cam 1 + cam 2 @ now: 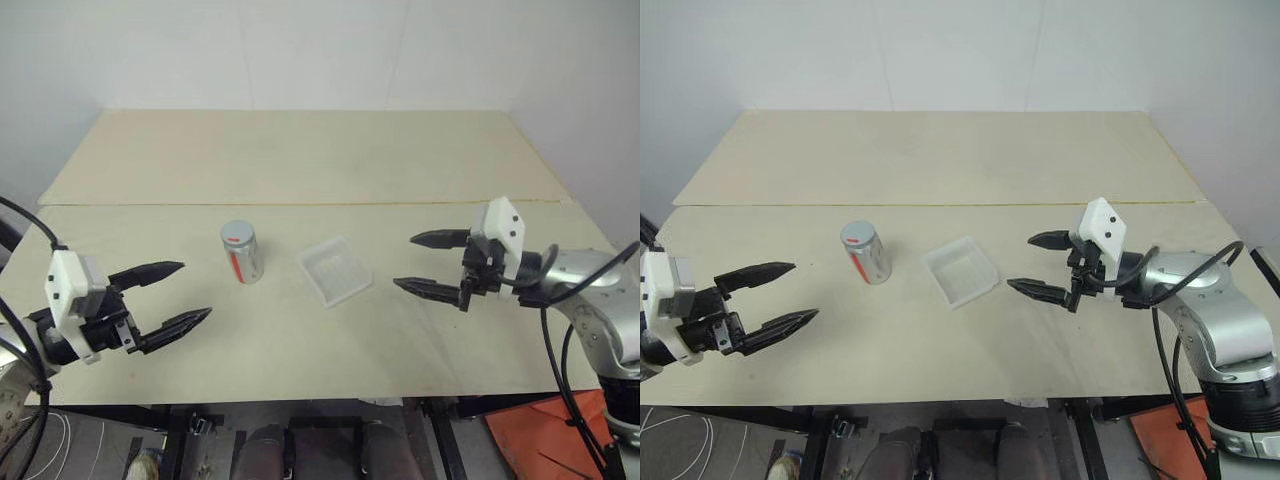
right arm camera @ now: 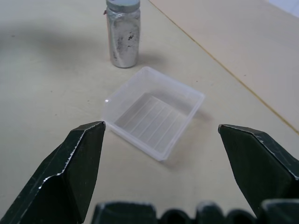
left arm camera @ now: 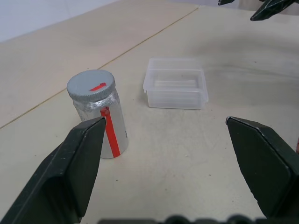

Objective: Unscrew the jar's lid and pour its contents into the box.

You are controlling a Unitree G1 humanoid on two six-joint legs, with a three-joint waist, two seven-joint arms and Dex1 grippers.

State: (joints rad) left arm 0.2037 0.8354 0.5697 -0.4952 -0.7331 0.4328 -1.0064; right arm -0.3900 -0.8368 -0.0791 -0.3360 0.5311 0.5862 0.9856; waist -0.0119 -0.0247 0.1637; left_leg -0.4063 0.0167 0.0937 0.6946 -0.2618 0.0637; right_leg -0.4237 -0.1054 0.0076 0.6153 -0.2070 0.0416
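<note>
My gripper will uncover a wide opening when it unscrews the grey lid point(image 1: 238, 234), and the lid will come off whole, because the lid covers the silver-grey jar's whole top point(image 3: 91, 94).
The silver-grey jar point(image 1: 241, 253) stands upright on the table, its side with a red stripe facing me. Its grey lid point(image 3: 91, 85), marked red on top, sits on the jar. The contents are hidden inside. Just right of the jar lies the clear plastic box point(image 1: 335, 270), which looks empty. My left gripper point(image 1: 172, 297) hovers open to the left of the jar, a little nearer me, holding nothing. My right gripper point(image 1: 425, 263) hovers open to the right of the box, also holding nothing. In the right wrist view the box point(image 2: 153, 110) lies ahead of the fingers with the jar point(image 2: 123, 33) beyond it.
The beige table point(image 1: 300, 160) has a seam point(image 1: 300, 205) running left to right behind the jar and box. Its front edge lies close below both grippers. A white wall rises behind the table. Something orange point(image 1: 545, 435) lies on the floor at the lower right.
</note>
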